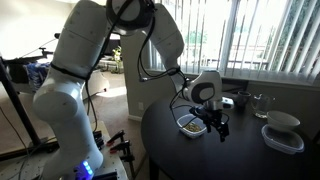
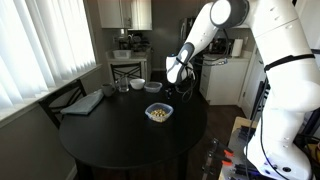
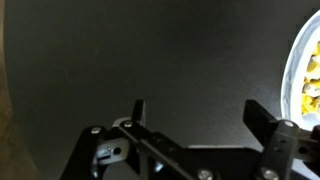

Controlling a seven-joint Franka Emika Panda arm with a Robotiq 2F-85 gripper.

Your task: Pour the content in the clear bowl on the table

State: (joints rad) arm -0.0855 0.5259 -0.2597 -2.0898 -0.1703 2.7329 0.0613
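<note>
The robot gripper's open fingers are on either side of empty table (image 3: 195,100) next to the clear bowl, so next the gripper moves toward the bowl and straddles its near rim (image 3: 288,85) before it grips and pours.
The clear bowl (image 2: 158,113) stands upright on the round dark table (image 2: 120,145) and holds the yellow and white content (image 2: 158,113). It also shows in an exterior view (image 1: 189,123) with the content (image 1: 188,124) in it. In the wrist view the bowl's rim (image 3: 300,65) is at the right edge with content (image 3: 309,100) inside. My gripper (image 3: 195,112) is open and empty, with only bare table between its fingers. It hovers beside the bowl in both exterior views (image 1: 213,124) (image 2: 182,88).
A white bowl (image 1: 282,121) sits beside a flat clear container (image 1: 281,140) near the table edge. A glass (image 1: 262,104) stands behind it. In an exterior view a white bowl (image 2: 138,85), a cup (image 2: 122,87) and a folded cloth (image 2: 85,102) lie at the far side.
</note>
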